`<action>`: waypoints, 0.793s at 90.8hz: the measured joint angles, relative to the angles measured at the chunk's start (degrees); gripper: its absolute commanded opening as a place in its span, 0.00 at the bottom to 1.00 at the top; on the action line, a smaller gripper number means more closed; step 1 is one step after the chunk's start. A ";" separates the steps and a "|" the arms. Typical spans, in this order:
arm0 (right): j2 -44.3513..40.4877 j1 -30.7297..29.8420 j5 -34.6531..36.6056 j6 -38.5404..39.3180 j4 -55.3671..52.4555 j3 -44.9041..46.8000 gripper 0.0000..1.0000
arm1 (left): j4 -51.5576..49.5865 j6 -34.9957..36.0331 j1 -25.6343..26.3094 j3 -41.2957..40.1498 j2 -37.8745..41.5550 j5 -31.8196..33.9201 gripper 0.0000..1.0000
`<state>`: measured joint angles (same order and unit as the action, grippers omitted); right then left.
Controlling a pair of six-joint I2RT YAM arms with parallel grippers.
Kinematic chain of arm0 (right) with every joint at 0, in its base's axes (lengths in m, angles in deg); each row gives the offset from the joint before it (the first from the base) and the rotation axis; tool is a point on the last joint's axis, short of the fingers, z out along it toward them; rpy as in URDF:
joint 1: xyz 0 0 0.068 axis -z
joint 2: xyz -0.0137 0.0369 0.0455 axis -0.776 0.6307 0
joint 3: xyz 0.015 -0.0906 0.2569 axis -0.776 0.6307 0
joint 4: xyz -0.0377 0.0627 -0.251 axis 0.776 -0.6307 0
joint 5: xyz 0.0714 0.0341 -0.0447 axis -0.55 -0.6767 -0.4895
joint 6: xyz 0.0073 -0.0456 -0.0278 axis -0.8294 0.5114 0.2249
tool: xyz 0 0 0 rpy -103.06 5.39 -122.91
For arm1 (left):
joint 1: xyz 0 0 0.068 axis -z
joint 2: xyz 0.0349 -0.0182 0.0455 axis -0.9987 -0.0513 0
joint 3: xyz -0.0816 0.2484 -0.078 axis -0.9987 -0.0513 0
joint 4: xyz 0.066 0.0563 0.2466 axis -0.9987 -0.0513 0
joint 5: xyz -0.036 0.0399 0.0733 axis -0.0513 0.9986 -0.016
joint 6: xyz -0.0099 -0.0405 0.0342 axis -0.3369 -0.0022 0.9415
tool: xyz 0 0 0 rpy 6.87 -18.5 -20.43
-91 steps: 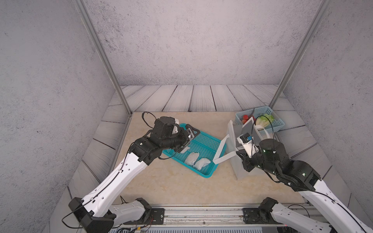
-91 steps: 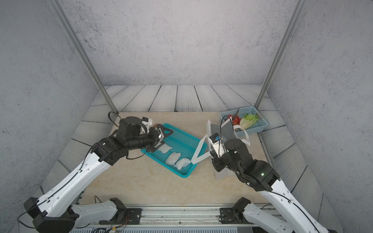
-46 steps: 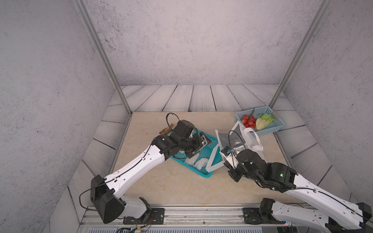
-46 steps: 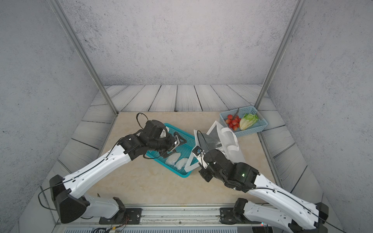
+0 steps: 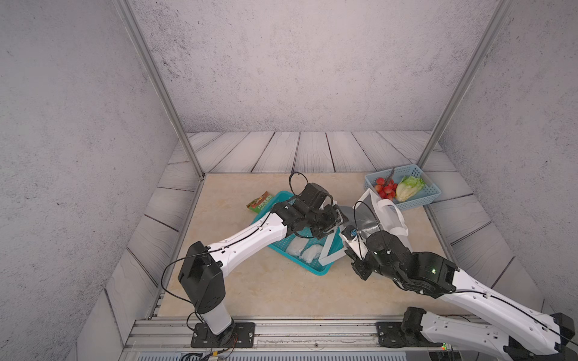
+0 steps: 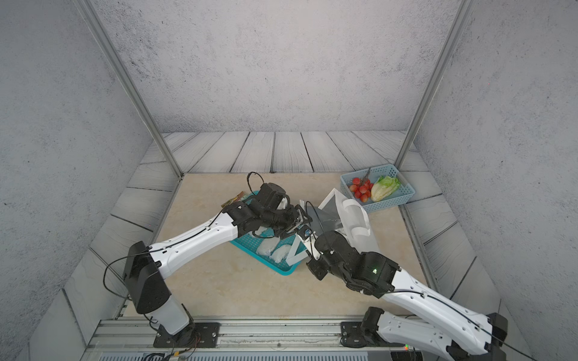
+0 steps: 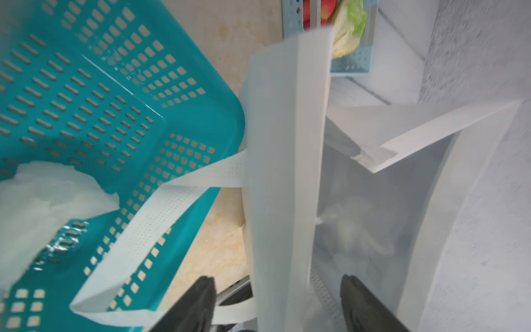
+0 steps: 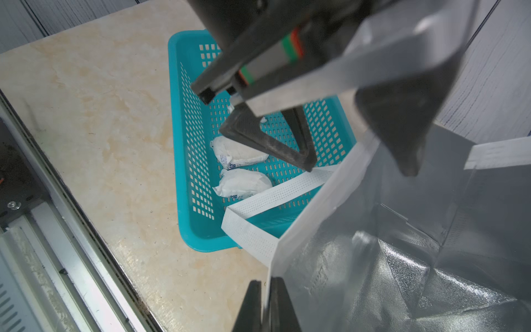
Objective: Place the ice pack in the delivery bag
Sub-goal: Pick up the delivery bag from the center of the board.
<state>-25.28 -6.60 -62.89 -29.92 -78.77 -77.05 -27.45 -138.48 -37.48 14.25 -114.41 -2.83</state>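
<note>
My right gripper is closed on the bag's near rim (image 8: 276, 250). My left gripper should take hold of the bag's side (image 7: 281, 287) so that my right gripper is free for the ice packs.
Two white ice packs (image 5: 295, 247) (image 5: 311, 252) lie side by side in the teal basket (image 5: 319, 270), also seen as ice packs (image 8: 238, 153) (image 8: 244, 184) in the right wrist view. Just right of the basket, the white delivery bag (image 5: 364, 218) stands with its mouth open, showing the silver lining (image 8: 402, 258). My right gripper (image 8: 265, 301) is shut on the bag's near rim. My left gripper (image 7: 281, 304) is open, straddling the bag's side wall (image 7: 281, 172) without touching it, one finger inside and one outside. It holds nothing.
A pale blue basket (image 5: 431, 190) with tomatoes and lettuce sits at the back right. A green snack packet (image 5: 259, 201) lies behind the teal basket. One white bag handle (image 5: 328, 250) drapes across the teal basket's right end, close to the ice packs.
My left arm swung right from over the teal basket to the bag's mouth, its jaws narrowing. My right gripper pulled the bag's rim leftward and toward the front, tilting the bag.
</note>
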 measured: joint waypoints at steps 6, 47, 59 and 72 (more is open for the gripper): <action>-0.13 0.00 -0.02 0.02 -0.02 0.00 0.14 | 0.42 -0.33 0.37 0.00 -1.55 -0.83 0.39; 2.86 -0.09 -11.43 4.68 -13.75 -37.29 0.78 | -3.54 7.80 -1.44 1.97 3.72 -3.43 0.00; 7.56 -0.09 -10.36 4.90 -12.79 -61.81 0.91 | -12.04 17.49 -6.78 6.60 15.52 -0.07 0.00; 4.74 -0.07 0.96 3.58 -10.01 -59.60 0.99 | -27.41 31.41 -15.91 16.39 27.56 9.55 0.00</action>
<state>-20.53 -6.66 -61.93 -26.34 -88.78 -136.66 -54.86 -107.07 -53.39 30.64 -86.84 6.72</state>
